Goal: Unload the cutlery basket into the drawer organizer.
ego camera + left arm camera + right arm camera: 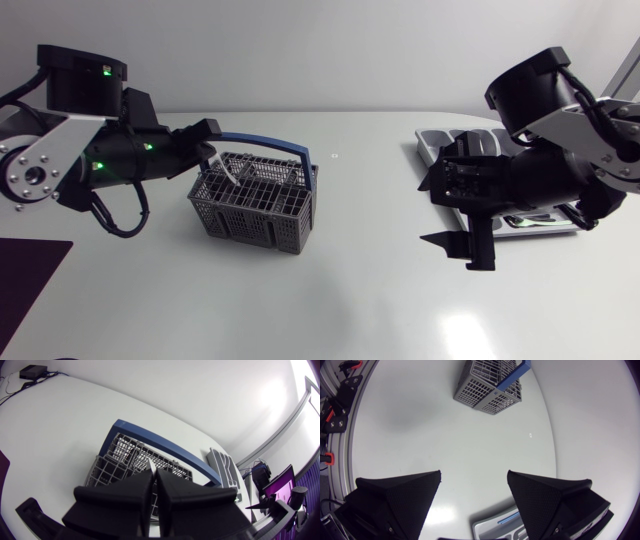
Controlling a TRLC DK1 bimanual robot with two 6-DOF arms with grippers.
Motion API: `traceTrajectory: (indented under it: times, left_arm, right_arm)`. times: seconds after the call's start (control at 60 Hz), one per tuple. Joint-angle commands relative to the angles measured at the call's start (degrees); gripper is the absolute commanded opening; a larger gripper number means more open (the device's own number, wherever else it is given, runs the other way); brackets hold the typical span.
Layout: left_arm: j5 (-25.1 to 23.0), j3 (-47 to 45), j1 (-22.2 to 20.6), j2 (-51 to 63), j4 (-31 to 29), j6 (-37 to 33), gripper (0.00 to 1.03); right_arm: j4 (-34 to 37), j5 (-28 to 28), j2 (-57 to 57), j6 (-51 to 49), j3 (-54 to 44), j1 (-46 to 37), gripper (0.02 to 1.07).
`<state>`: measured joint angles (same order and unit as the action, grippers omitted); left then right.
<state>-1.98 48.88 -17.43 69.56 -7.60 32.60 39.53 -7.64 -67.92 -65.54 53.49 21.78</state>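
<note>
I expect the cutlery basket (254,204) to be empty when I carry the thin pale piece (226,169) of cutlery away, because only that piece slants above the basket's open grid.
A grey mesh cutlery basket (255,200) with a blue handle (275,144) stands left of the table's middle. My left gripper (211,145) hangs over its left rim, shut on a thin pale piece of cutlery (228,172) that slants down into the basket. In the left wrist view the fingers (135,495) press together on the piece's tip (150,465) above the basket (125,455). The grey drawer organizer (440,140) lies at the far right, partly hidden by my right arm. My right gripper (458,250) hovers open and empty in front of it, with the basket (490,385) far ahead.
A dark purple mat (30,280) lies at the table's near left corner. A corner of the organizer (500,525) shows under the open right gripper (474,474). Bare white tabletop (370,230) separates basket and organizer.
</note>
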Motion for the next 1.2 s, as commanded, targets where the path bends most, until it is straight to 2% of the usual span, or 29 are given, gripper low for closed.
traceTrajectory:
  times: [0.0, 0.35, 0.517, 0.733, 0.867, 1.183]
  left_arm:
    - [0.31, -1.69, -0.06, -2.32, 0.3, -1.05, 0.04]
    - [2.07, -2.56, -1.03, -8.12, -0.75, -2.19, 0.04]
    - [1.63, -1.42, -2.17, -10.41, -5.06, -2.01, 0.04]
    - [-3.03, 3.94, -3.84, -12.17, -15.08, 1.24, 0.04]
    - [-4.79, 6.84, -4.63, -11.82, -19.65, 4.58, 0.04]
    - [-8.13, 10.62, -4.72, -10.5, -24.05, 10.38, 0.04]
  right_arm:
    - [0.9, 0.52, 0.86, 1.91, -1.11, 1.16, 0.97]
    - [1.25, 1.05, 1.91, 4.98, -0.06, 3.09, 0.98]
    - [1.34, 0.96, 1.83, 9.02, 1.88, 4.76, 0.98]
    - [1.43, 0.7, 1.39, 19.04, 6.45, 10.21, 0.97]
    - [0.73, 0.87, 0.42, 26.95, 9.26, 15.13, 0.93]
    - [-1.12, 3.42, -6.61, 44.09, 14.53, 22.34, 0.93]
